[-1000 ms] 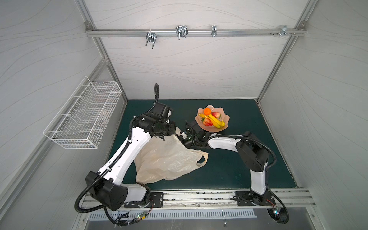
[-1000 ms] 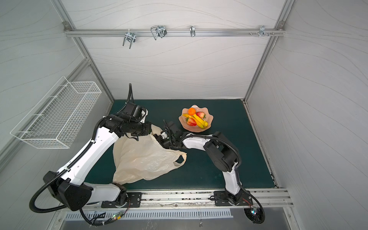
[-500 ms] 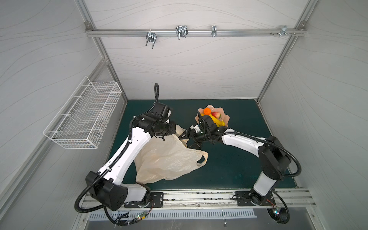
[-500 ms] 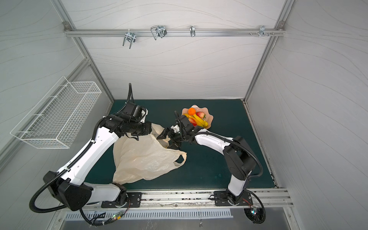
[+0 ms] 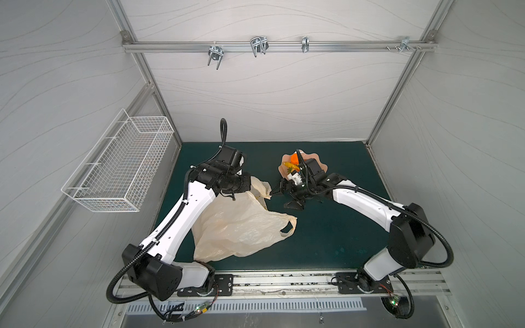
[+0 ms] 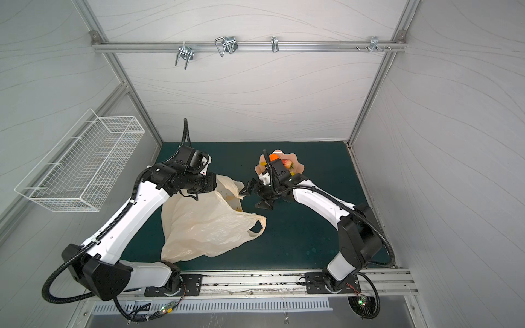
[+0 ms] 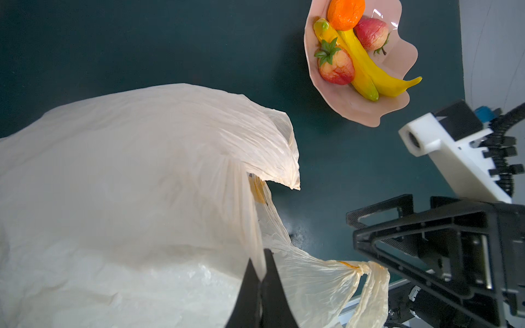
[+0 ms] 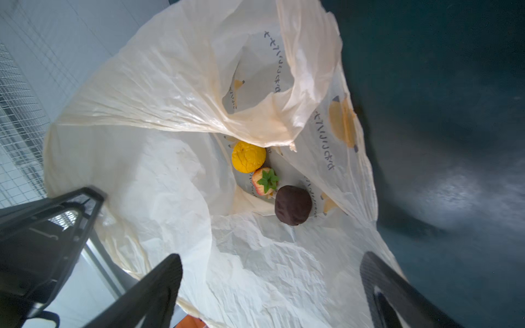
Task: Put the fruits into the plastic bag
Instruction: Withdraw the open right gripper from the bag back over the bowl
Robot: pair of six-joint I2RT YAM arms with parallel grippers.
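I should next move my right gripper toward the pink bowl until that gripper's open fingers are around a strawberry, because my left gripper is holding the bag's opening up.
The cream plastic bag lies crumpled on the green mat in both top views. My left gripper is shut on the rim of the bag and holds its mouth up. My right gripper stands open just outside that mouth, with nothing between its fingers. Deep in the bag lie a yellow round fruit, a strawberry and a dark brown ball. The pink bowl holds an orange, two bananas and two strawberries.
A white wire basket hangs on the left wall. My right wrist covers part of the bowl in both top views. One bag handle lies loose on the mat. Walls close in three sides.
My right arm has drawn back to the right, its elbow swinging outwards and its wrist coming over the bowl; the gripper stays open. The left arm and the bag have not moved.
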